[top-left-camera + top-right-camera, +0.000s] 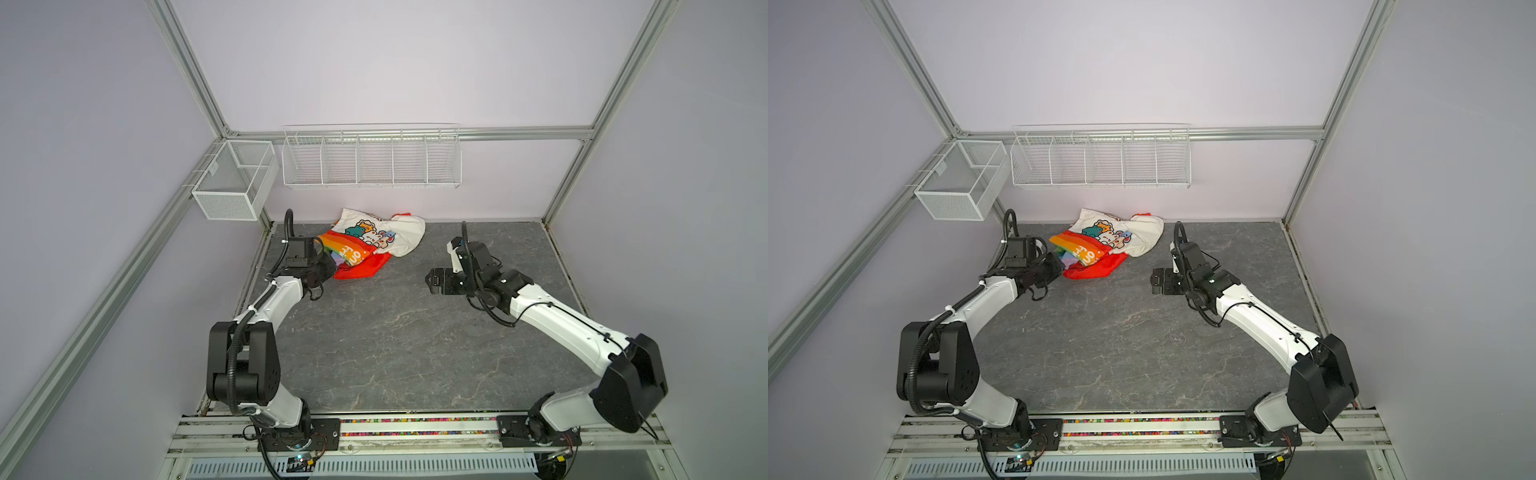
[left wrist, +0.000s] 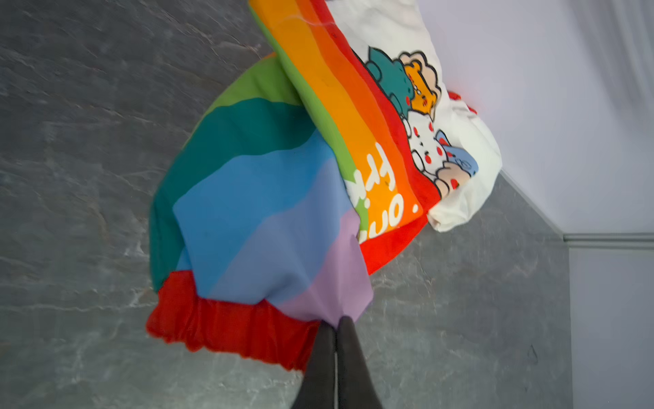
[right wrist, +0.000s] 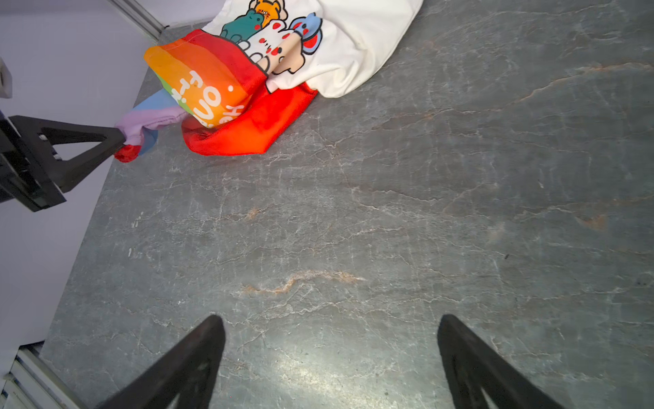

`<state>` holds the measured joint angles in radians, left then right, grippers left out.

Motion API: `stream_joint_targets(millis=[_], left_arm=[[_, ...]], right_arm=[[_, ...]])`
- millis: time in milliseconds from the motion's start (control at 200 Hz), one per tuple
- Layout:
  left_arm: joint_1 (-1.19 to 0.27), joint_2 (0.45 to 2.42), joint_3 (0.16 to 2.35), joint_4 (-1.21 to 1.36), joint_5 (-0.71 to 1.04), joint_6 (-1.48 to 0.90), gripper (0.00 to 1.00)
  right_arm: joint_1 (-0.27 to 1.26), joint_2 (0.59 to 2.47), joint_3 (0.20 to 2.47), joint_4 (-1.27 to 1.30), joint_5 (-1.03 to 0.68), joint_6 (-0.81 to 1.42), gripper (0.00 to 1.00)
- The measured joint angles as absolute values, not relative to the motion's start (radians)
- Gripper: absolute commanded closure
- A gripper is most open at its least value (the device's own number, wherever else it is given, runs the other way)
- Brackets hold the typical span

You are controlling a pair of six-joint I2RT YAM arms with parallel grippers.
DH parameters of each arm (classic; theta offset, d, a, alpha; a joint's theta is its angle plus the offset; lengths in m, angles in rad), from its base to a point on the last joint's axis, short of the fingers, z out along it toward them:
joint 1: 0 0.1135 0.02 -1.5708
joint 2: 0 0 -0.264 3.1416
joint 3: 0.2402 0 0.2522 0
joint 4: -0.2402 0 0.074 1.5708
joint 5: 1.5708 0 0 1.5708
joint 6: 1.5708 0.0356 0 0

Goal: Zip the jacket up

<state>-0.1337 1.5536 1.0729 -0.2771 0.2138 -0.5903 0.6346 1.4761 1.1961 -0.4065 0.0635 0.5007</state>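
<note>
My left gripper is holding the lilac bottom edge (image 2: 342,293) of the jacket. My right gripper should stay open, keep going to the white lettering on top (image 1: 350,253) and close on that cloth.
The jacket (image 1: 374,243) (image 1: 1108,241) lies crumpled at the back of the grey table, the rainbow half with white lettering folded over the white half with cartoon animals, red cloth beneath. Its zipper is hidden in the folds. My left gripper (image 1: 332,266) (image 1: 1061,264) (image 2: 337,324) is shut on the lilac bottom edge of the jacket (image 2: 318,283), just beside the red waistband (image 2: 230,325). The right wrist view shows the same pinch (image 3: 118,140). My right gripper (image 1: 430,282) (image 1: 1154,282) (image 3: 329,322) hovers open over bare table, to the right of the jacket (image 3: 247,88) and apart from it.
A white mesh basket (image 1: 235,178) hangs on the left frame rail, and a white wire rack (image 1: 372,160) with several compartments hangs on the back wall above the jacket. The back wall stands right behind the jacket. Grey marbled tabletop (image 1: 395,340) stretches in front.
</note>
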Motion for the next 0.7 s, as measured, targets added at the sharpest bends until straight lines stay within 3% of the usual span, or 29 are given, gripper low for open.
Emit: stream_joint_targets(millis=[280,705], left_arm=[[-0.287,1.354,1.073,-0.397,0.210,-0.547,1.00],[-0.295,1.137,1.075,-0.514,0.184,-0.519,1.00]], right_arm=[[0.698,1.625,1.331,-0.407,0.064,0.500,0.02],[0.802,1.888,1.532,-0.406,0.004,0.499,0.04]])
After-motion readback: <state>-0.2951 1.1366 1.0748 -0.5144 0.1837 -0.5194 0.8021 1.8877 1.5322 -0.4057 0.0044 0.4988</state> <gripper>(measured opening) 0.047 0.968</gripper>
